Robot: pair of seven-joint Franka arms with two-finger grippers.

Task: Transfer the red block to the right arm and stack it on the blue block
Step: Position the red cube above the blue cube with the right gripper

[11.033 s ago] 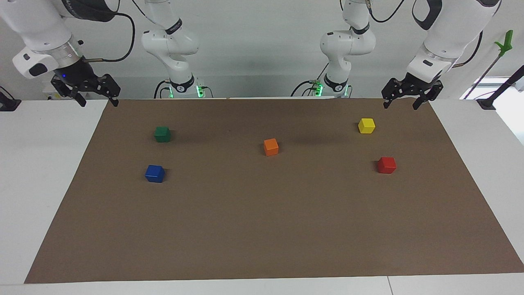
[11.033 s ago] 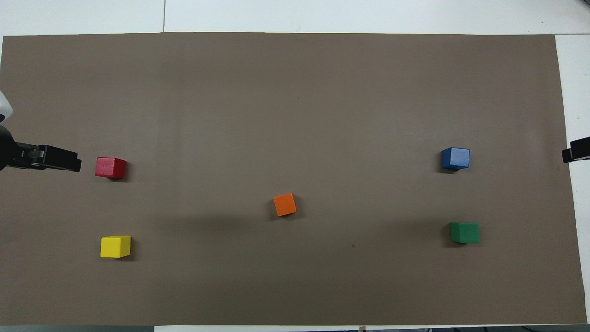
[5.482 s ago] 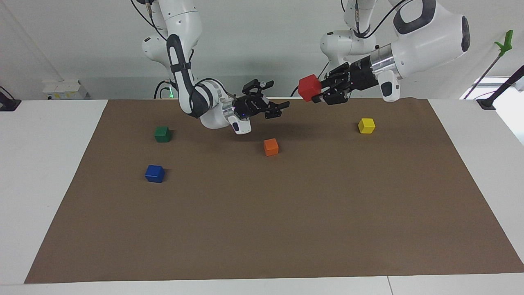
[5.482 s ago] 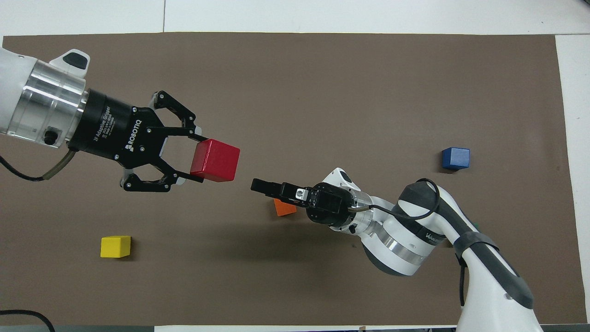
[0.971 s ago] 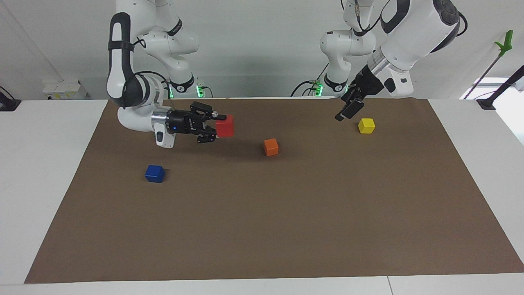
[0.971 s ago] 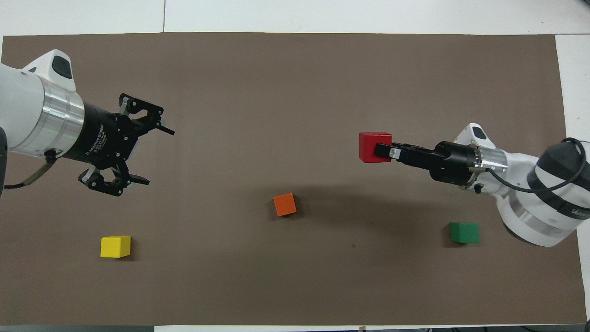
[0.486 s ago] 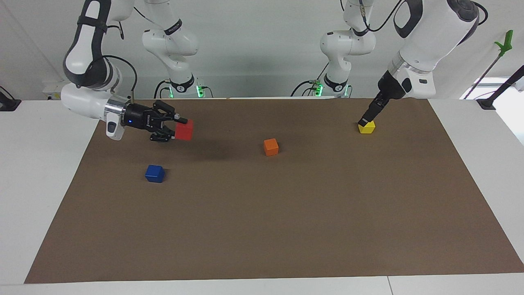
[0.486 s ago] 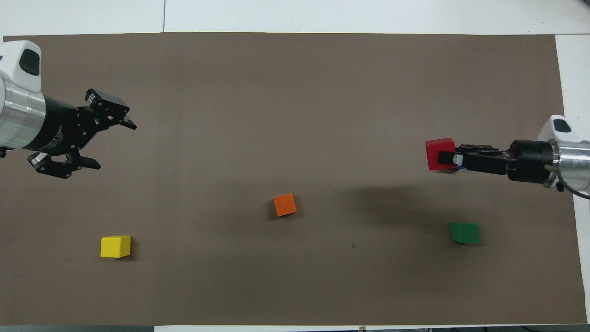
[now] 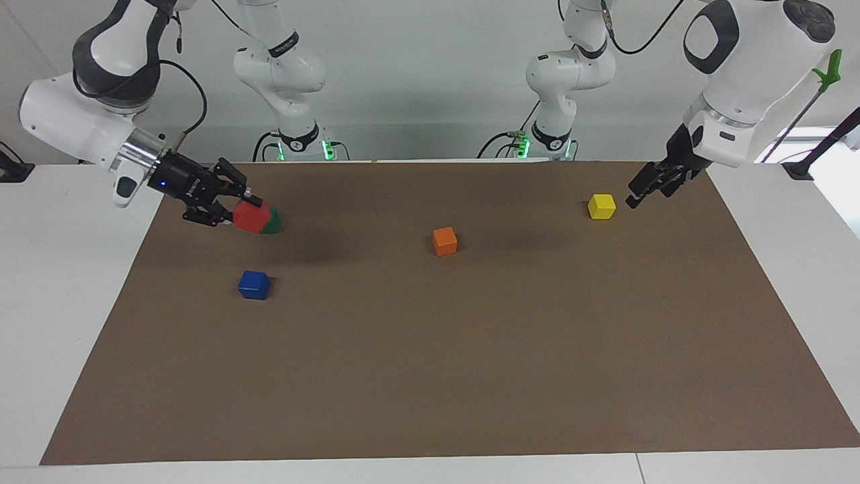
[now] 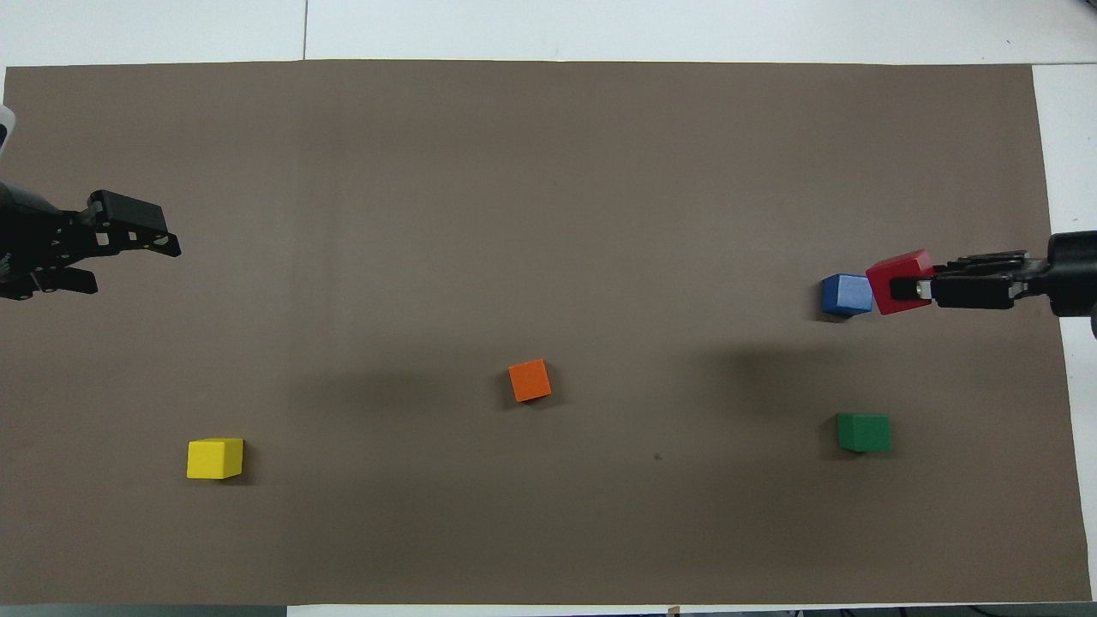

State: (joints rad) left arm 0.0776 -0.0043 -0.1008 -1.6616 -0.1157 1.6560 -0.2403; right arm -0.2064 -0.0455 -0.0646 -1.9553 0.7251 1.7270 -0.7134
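Note:
My right gripper is holding the red block tilted [image 10: 886, 276], so I should move outward and point the fingers down to level the red block above the blue block [image 10: 846, 294].
My right gripper [image 9: 243, 213], on the arm with the blue wrist light, is shut on the red block [image 9: 250, 218] and holds it tilted in the air. In the facing view the red block hides part of the green block [image 9: 272, 224]. In the overhead view the right gripper [image 10: 903, 289] holds the red block [image 10: 890, 273] just beside the blue block [image 10: 847, 294], toward the right arm's end. The blue block [image 9: 254, 285] sits alone on the brown mat [image 9: 430, 376]. My left gripper [image 9: 637, 195] is open and empty, in the air farther from the robots' edge than the yellow block [image 9: 601, 206].
An orange block [image 9: 444, 240] lies mid-mat. The green block [image 10: 863, 432] lies nearer to the robots than the blue block. The yellow block [image 10: 214, 458] lies toward the left arm's end. The green-lit bases [image 9: 302, 144] of my own two white arms stand at the robots' edge.
My right gripper has carried the red block toward the right arm's end, now beside the blue block seen from above. My left gripper has drawn back toward its own end of the table.

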